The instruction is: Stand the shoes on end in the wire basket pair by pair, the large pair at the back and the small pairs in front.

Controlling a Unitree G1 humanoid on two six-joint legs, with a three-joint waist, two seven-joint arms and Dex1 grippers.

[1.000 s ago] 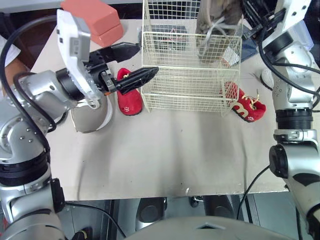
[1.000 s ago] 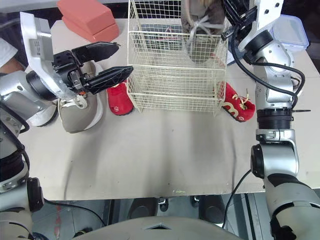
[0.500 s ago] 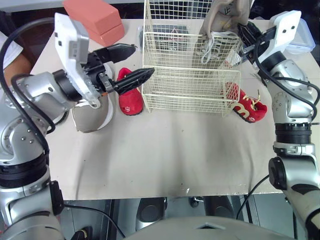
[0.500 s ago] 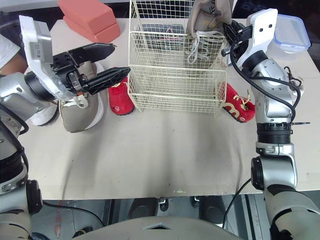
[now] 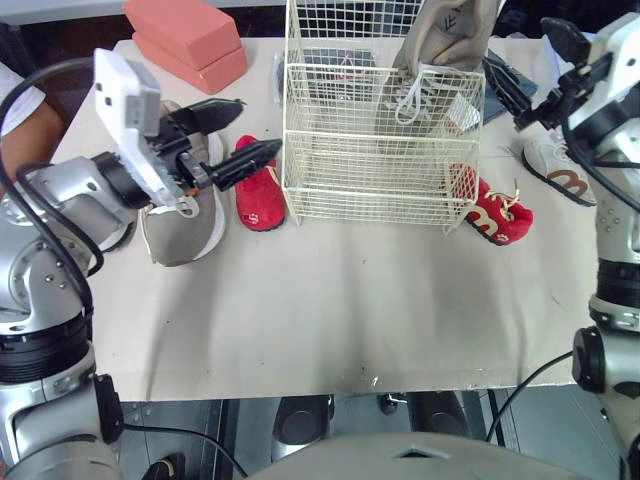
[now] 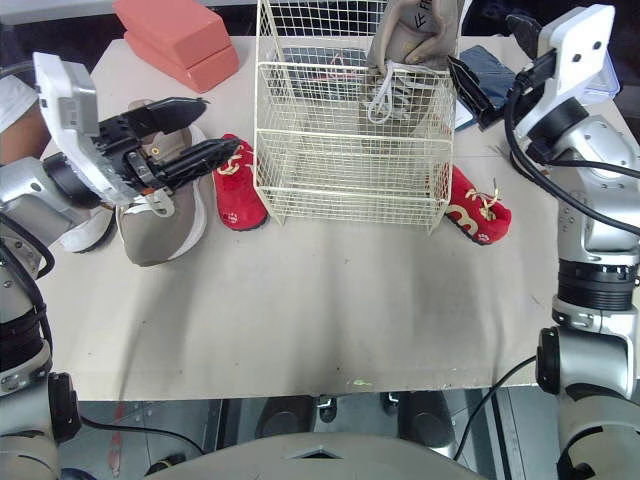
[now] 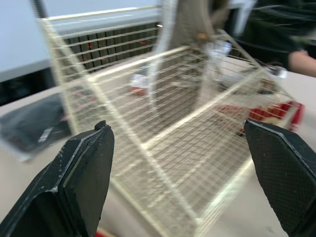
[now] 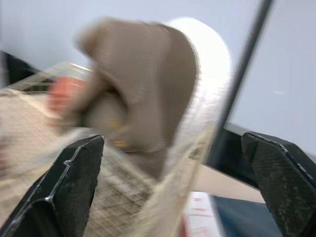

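Note:
A white edge shows beside the large tan shoe, so I expect another small white shoe to be hidden under my left arm.
The wire basket stands at the back of the table. One large tan shoe stands on end in its back right corner, heel up. My right gripper hangs open just right of the basket, apart from that shoe. The other large tan shoe lies left of the basket, with a small red shoe beside it. My left gripper is open above these two, pointing at the basket. A second red shoe and a small white shoe lie to the basket's right.
Two salmon blocks sit at the back left. A dark blue pouch and a clear lidded box are at the back right. A person's arm shows at the left edge.
My right gripper has opened, let go of the tan shoe and drawn away to the right; the shoe stays standing in the basket. My left gripper has pulled back left from the basket.

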